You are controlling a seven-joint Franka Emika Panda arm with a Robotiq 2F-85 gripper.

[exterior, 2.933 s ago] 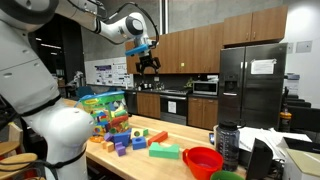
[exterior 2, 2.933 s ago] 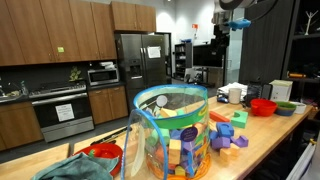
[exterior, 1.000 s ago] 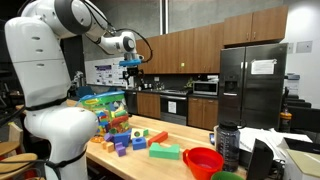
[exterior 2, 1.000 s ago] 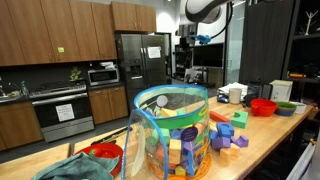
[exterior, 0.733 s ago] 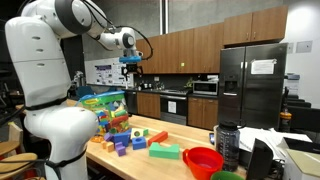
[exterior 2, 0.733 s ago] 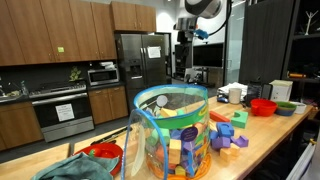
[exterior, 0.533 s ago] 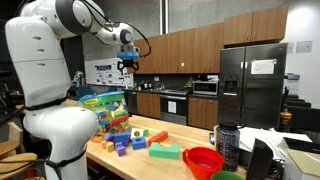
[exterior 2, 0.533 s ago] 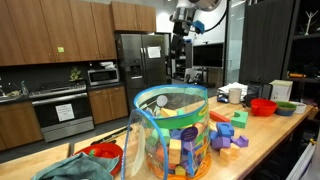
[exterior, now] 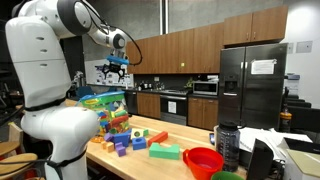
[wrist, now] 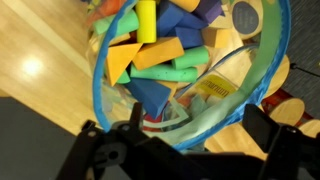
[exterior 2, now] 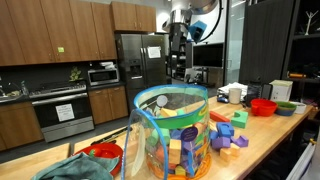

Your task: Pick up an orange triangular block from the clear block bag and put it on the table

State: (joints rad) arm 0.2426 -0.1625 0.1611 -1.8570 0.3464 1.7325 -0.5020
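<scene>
My gripper's fingers are open and still well above the bag [wrist: 195, 134]. Next, I should lower them through the bag's opening toward the blocks [wrist: 119, 60], so it's too early to close them.
The clear block bag [exterior: 103, 108] [exterior 2: 170, 128], full of multicoloured blocks, stands at one end of the light wooden table [exterior: 172, 165] [exterior 2: 265, 140]. My gripper [exterior: 117, 68] [exterior 2: 177, 62] hangs high above the bag. The wrist view looks down into the bag's blue-green rim [wrist: 262, 75]. An orange triangular block [wrist: 119, 62] lies near the top among yellow, green and blue blocks. My gripper [wrist: 195, 132] is open and empty, with its dark fingers framing the near rim.
Loose blocks [exterior: 140, 140] [exterior 2: 230, 135] lie on the table beside the bag. A red bowl [exterior: 203, 160] [exterior 2: 263, 106] and dark containers [exterior: 227, 145] stand at the far end. Kitchen cabinets, an oven and a fridge [exterior: 252, 85] are behind.
The arm has swung across from above the table's middle toward the bag, and the gripper now hangs over it. The blocks and the bag have not moved.
</scene>
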